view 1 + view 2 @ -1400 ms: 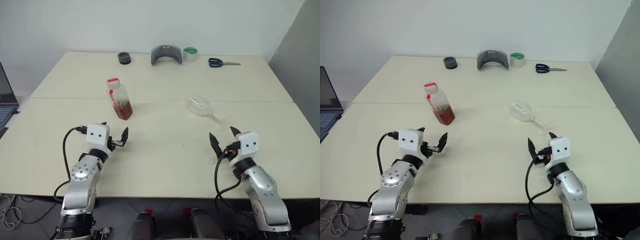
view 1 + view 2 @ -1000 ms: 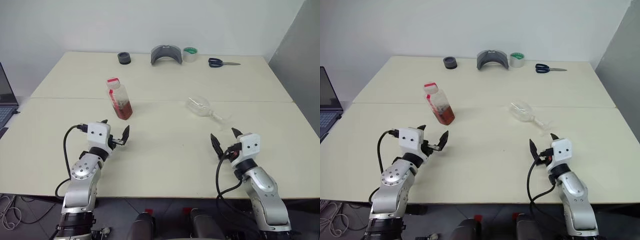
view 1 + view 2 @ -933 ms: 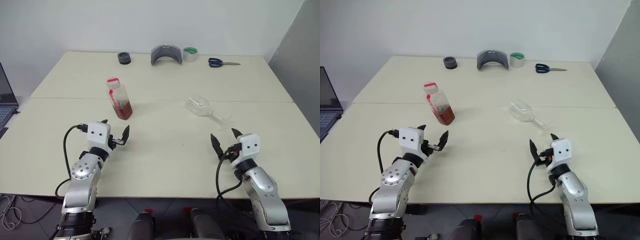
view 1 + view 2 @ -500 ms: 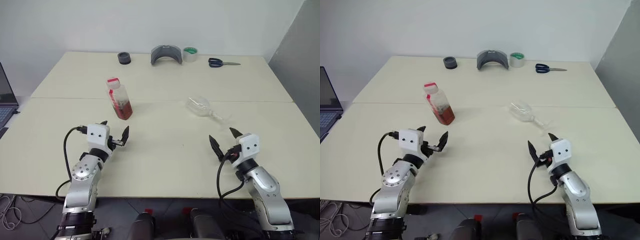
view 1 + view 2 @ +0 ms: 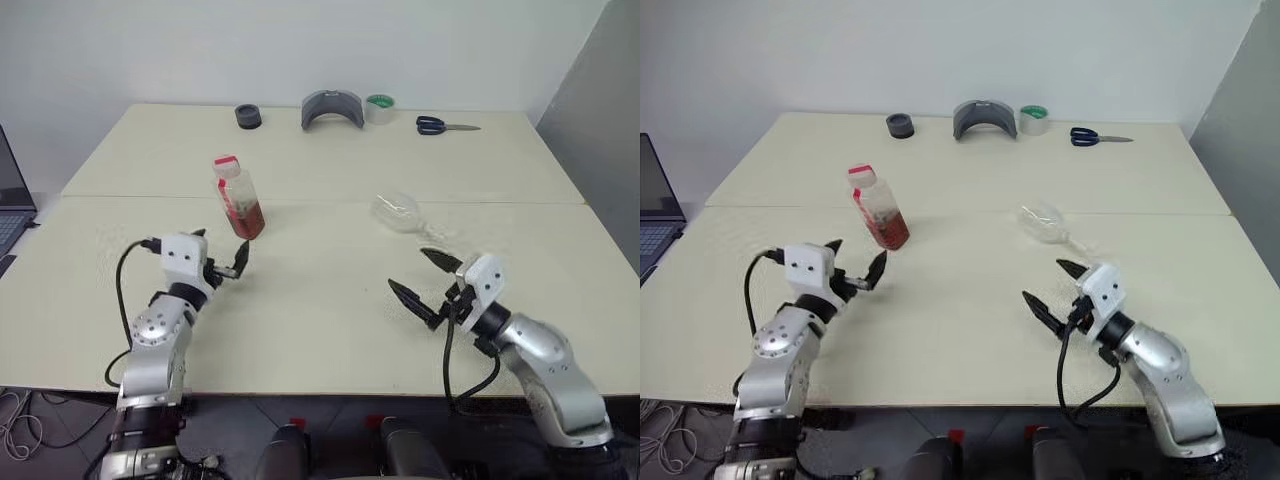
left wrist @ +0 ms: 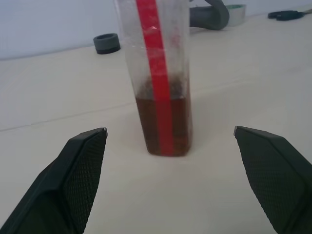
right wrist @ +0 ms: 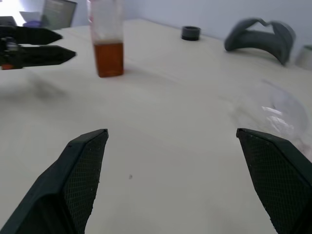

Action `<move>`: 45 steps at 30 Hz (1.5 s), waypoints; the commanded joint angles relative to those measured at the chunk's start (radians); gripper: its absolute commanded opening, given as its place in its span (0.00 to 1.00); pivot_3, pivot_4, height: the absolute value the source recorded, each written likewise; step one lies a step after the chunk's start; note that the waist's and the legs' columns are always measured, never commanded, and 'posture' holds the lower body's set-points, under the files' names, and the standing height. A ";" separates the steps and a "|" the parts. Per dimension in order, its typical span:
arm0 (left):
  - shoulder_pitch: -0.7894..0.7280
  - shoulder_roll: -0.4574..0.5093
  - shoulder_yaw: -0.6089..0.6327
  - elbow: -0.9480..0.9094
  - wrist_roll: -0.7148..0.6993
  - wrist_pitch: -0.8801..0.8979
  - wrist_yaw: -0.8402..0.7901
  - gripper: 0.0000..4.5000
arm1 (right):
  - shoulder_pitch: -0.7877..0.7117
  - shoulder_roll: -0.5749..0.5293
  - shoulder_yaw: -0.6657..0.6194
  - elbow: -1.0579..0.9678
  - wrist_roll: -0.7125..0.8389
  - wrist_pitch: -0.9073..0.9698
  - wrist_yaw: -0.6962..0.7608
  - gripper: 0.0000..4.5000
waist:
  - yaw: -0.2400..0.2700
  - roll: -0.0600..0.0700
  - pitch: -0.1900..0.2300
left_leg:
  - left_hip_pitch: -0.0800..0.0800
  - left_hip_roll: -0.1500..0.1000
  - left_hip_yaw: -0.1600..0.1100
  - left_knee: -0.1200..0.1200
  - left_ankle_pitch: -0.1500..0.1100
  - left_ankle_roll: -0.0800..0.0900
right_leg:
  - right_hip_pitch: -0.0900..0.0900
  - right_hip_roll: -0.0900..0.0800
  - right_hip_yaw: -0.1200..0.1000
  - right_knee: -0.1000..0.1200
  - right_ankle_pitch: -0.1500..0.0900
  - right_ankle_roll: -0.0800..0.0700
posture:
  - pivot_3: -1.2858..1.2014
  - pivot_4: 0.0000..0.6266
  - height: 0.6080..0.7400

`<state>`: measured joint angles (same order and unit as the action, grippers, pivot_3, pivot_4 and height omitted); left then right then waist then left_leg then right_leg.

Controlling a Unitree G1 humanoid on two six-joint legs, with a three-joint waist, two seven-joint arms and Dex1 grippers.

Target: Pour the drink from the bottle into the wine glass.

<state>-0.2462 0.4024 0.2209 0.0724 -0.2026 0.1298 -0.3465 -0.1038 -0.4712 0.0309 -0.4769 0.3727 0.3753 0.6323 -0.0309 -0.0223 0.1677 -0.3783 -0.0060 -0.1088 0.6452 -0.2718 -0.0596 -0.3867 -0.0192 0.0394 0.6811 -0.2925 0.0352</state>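
Observation:
The red tape won't hold the cap (image 5: 227, 166) back if it is turned, because a gap (image 5: 224, 174) separates the cap's red mark from the bottle's red strip.
The bottle (image 5: 236, 195) stands upright left of the table's middle, with red tape over its white cap and a red strip down its side. The reddish-brown drink (image 6: 165, 124) fills its lower part. The wine glass (image 5: 402, 213) lies on its side right of the middle, its stem pointing toward the near right. My left gripper (image 5: 222, 248) is open just in front of the bottle, level and apart from it. My right gripper (image 5: 410, 270) is open above the table, near the glass's foot, and points left across the table. In the right wrist view the bottle (image 7: 107, 41) and the glass (image 7: 278, 109) both appear.
Along the far edge lie a black ring (image 5: 249, 116), a grey curved piece (image 5: 332, 108), a green tape roll (image 5: 380, 108) and scissors (image 5: 445, 126). A laptop (image 5: 10, 205) pokes in at the left. A seam crosses the table (image 5: 320, 330) behind the bottle.
My right gripper has risen and swung round to point left across the table. My left gripper has moved a little forward toward the bottle. Bottle and glass have not moved.

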 commanded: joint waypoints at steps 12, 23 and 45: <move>-0.206 0.068 -0.007 0.163 -0.016 0.008 -0.103 1.00 | -0.139 -0.050 0.041 -0.070 0.111 0.162 0.064 1.00 | 0.001 0.000 0.000 | -0.001 0.000 0.000 0.000 0.000 0.000 | -0.001 -0.001 0.000 0.000 0.000 0.000 | 0.52 0.24 1.00; -0.350 0.071 -0.024 0.275 -0.001 0.005 -0.117 1.00 | -0.185 -0.047 0.060 -0.065 0.102 0.170 0.060 1.00 | 0.000 0.000 0.000 | -0.001 0.000 0.000 0.000 0.000 0.000 | -0.001 -0.001 -0.001 0.000 0.000 0.000 | 0.52 0.24 1.00; -0.569 0.076 -0.074 0.553 0.057 -0.053 -0.164 1.00 | -0.237 -0.041 0.063 -0.075 0.114 0.210 0.046 1.00 | 0.000 -0.001 0.000 | -0.002 -0.001 0.000 0.000 0.000 0.000 | -0.002 -0.001 -0.001 0.000 0.000 0.000 | 0.52 0.24 1.00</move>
<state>-0.7851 0.4582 0.1435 0.6308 -0.1506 0.1003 -0.5042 -0.3271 -0.5104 0.1022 -0.5106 0.4737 0.5878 0.6762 -0.0312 -0.0228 0.1679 -0.3806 -0.0069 -0.1093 0.6455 -0.2718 -0.0596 -0.3884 -0.0201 0.0384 0.6808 -0.2923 0.0352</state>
